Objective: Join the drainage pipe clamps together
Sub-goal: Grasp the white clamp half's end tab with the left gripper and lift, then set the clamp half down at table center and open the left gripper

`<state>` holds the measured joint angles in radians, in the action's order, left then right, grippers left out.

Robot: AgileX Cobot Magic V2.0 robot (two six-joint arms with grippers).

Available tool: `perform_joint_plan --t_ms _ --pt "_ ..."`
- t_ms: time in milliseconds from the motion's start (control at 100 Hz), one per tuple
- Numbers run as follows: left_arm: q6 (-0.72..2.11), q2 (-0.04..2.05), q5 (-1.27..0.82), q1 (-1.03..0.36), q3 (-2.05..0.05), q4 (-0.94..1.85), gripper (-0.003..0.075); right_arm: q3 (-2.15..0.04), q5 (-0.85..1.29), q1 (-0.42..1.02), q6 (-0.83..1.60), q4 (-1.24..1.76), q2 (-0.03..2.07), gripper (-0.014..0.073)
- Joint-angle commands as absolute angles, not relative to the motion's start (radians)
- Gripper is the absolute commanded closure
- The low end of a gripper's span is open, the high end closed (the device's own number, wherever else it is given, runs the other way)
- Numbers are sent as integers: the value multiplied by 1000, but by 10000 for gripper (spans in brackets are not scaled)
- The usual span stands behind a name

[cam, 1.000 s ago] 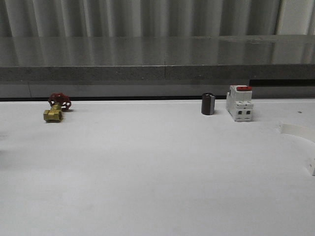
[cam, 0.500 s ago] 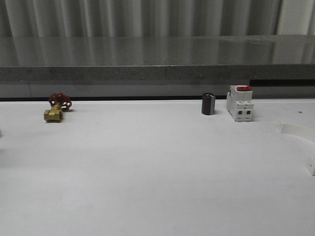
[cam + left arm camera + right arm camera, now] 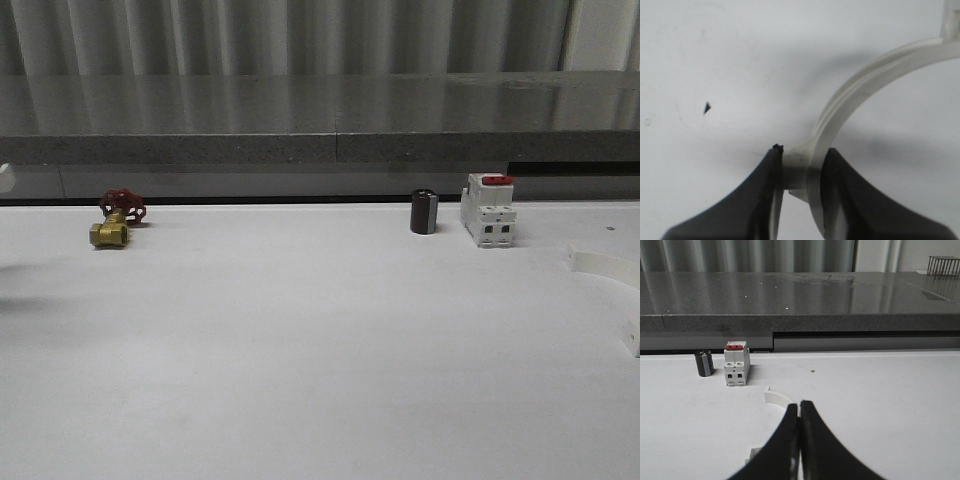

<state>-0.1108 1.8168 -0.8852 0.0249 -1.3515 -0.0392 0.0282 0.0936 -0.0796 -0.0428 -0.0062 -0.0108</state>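
I should keep carrying the clamp in my left gripper (image 3: 842,104) to the table's middle (image 3: 300,298), because the clamp hangs level and that spot is clear. I should let go once the clamp lies flat there.
One white drainage pipe clamp (image 3: 860,90) is pinched at the middle of its arc by my left gripper (image 3: 802,170), which is shut on it. It hangs above the white table, and a tip of it shows at the left edge of the front view (image 3: 5,178). The other drainage pipe clamp (image 3: 600,265) rests on the table at the far right. In the right wrist view its arc (image 3: 777,396) runs behind my right gripper (image 3: 800,404). That gripper's fingers are pressed together on the thin band, and most of the arc is hidden behind them.
A white breaker with a red switch (image 3: 488,210) and a small dark cylinder (image 3: 423,211) stand at the back right. A brass valve with a red handle (image 3: 113,220) sits at the back left. A grey ledge (image 3: 320,150) runs behind the table.
The white tip of the left clamp has risen along the left edge of the front view. The right clamp has barely shifted.
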Motion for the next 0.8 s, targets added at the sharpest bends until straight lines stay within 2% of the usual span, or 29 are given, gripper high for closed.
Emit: perform_joint_plan --t_ms 0,270,580,790 --pt "-137 1740 -868 -44 -1375 -19 596 12 14 -82 -36 -8 -28 660" --pt "-249 1779 -828 -273 -1394 0 596 12 14 -82 -36 -8 -28 660" --pt "-415 1921 -854 -490 -1583 7 596 12 14 -82 -36 -8 -28 660" --pt "-415 2035 -884 -588 -1690 39 596 12 14 -82 -36 -8 -28 660"
